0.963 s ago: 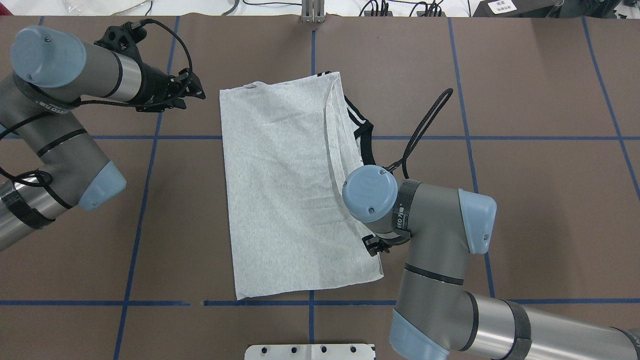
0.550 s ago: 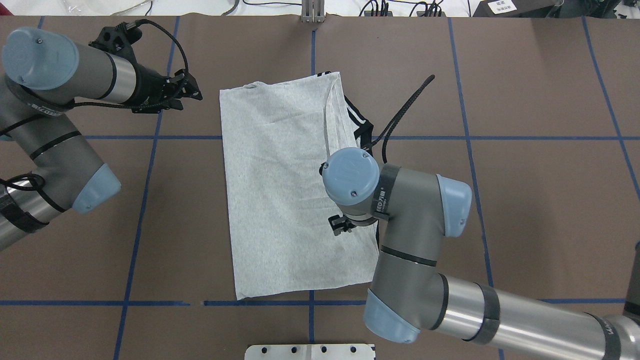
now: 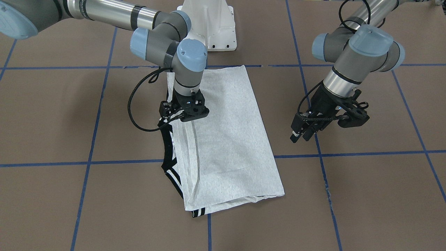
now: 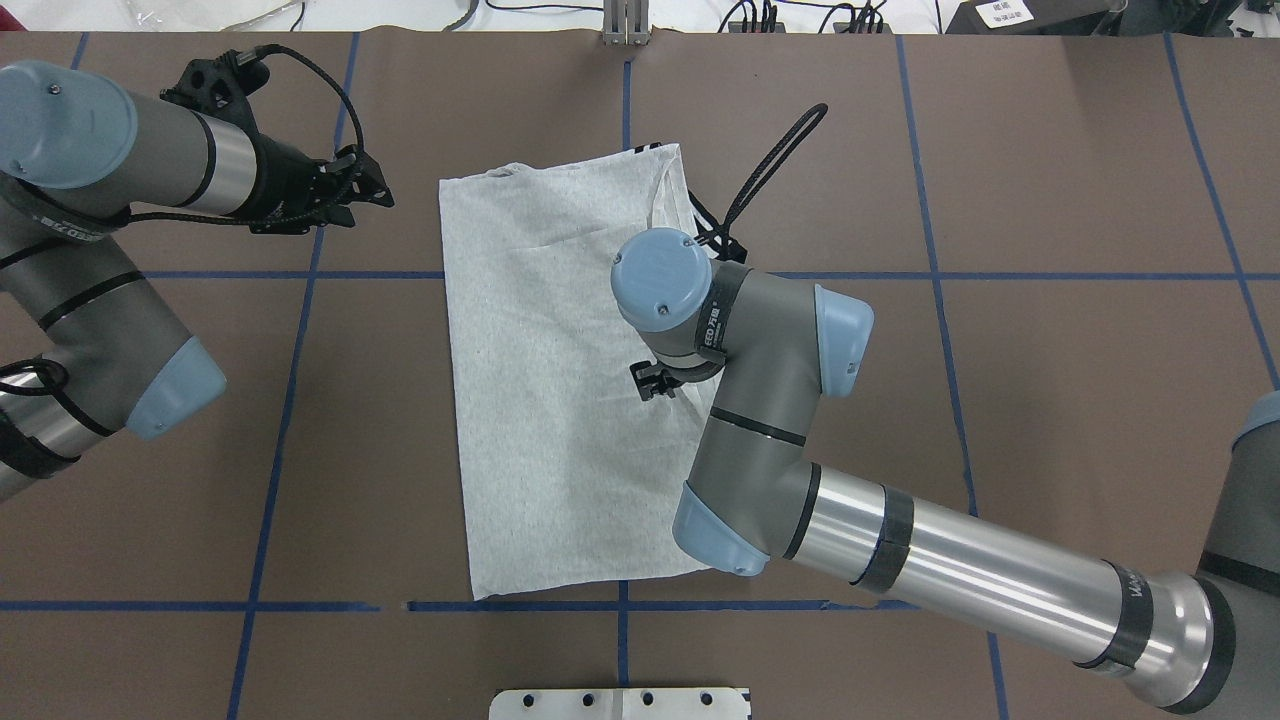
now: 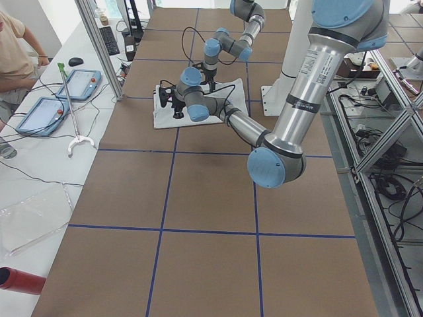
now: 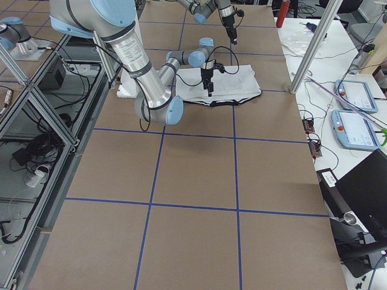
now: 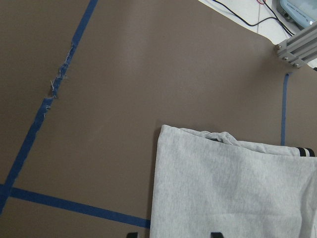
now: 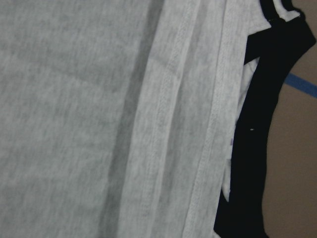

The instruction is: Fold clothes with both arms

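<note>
I should flatten the grey T-shirt's edge beside the collar with my right gripper, as a raised fold [image 3: 192, 157] follows it, before taking the T-shirt's corner [image 3: 170, 78] by the pedestal.
The grey T-shirt [image 4: 550, 400] lies folded into a long rectangle on the brown table, plain side up, and also shows in the front view [image 3: 223, 139]. Its black collar [image 4: 715, 235] and striped trim stick out along its right edge. The print is hidden. My right gripper [image 3: 174, 116] points down just above that edge near the collar. The right wrist view shows mostly cloth [image 8: 74, 124] and collar [image 8: 262, 124], with a strip of brown table and blue tape at its right edge, so I cannot tell if the gripper is open. My left gripper [image 4: 375, 190] is open and empty, hovering left of the shirt's far left corner [image 7: 168, 131].
The white pedestal base [image 3: 209, 24] stands at the near table edge behind the shirt. Blue tape lines [image 4: 290, 400] cross the brown cover. A metal post [image 4: 625, 25] stands at the far edge. A side bench with tablets [image 5: 79, 82] and an operator [image 5: 13, 53] lies beyond it.
My right arm has swung from the shirt's near right corner to farther along its right edge and inward, by the collar. My left gripper has drawn back slightly to the left. The shirt has not moved.
</note>
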Controlling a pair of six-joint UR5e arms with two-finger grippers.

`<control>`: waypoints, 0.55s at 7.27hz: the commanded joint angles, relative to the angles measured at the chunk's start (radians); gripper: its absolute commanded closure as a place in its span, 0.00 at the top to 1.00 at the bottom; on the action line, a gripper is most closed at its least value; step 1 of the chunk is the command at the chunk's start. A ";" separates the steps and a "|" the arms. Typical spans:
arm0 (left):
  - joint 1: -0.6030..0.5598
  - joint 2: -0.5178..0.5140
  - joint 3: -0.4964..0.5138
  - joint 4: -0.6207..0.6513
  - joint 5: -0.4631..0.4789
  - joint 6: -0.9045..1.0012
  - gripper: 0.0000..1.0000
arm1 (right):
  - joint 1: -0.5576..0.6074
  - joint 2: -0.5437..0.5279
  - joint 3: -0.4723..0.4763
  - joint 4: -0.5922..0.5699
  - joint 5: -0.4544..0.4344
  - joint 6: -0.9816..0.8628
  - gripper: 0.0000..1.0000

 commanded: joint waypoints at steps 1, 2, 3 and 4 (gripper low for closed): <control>0.000 0.002 -0.006 0.003 0.000 0.002 0.58 | 0.068 -0.035 -0.026 0.019 0.030 -0.078 1.00; 0.000 0.000 -0.007 0.003 -0.002 0.002 0.58 | 0.120 -0.059 -0.014 0.013 0.059 -0.112 1.00; -0.001 0.002 -0.007 0.003 -0.002 0.002 0.58 | 0.154 -0.075 -0.003 0.008 0.126 -0.126 1.00; -0.002 0.000 -0.007 0.003 -0.002 0.003 0.58 | 0.151 -0.072 0.013 0.005 0.128 -0.111 1.00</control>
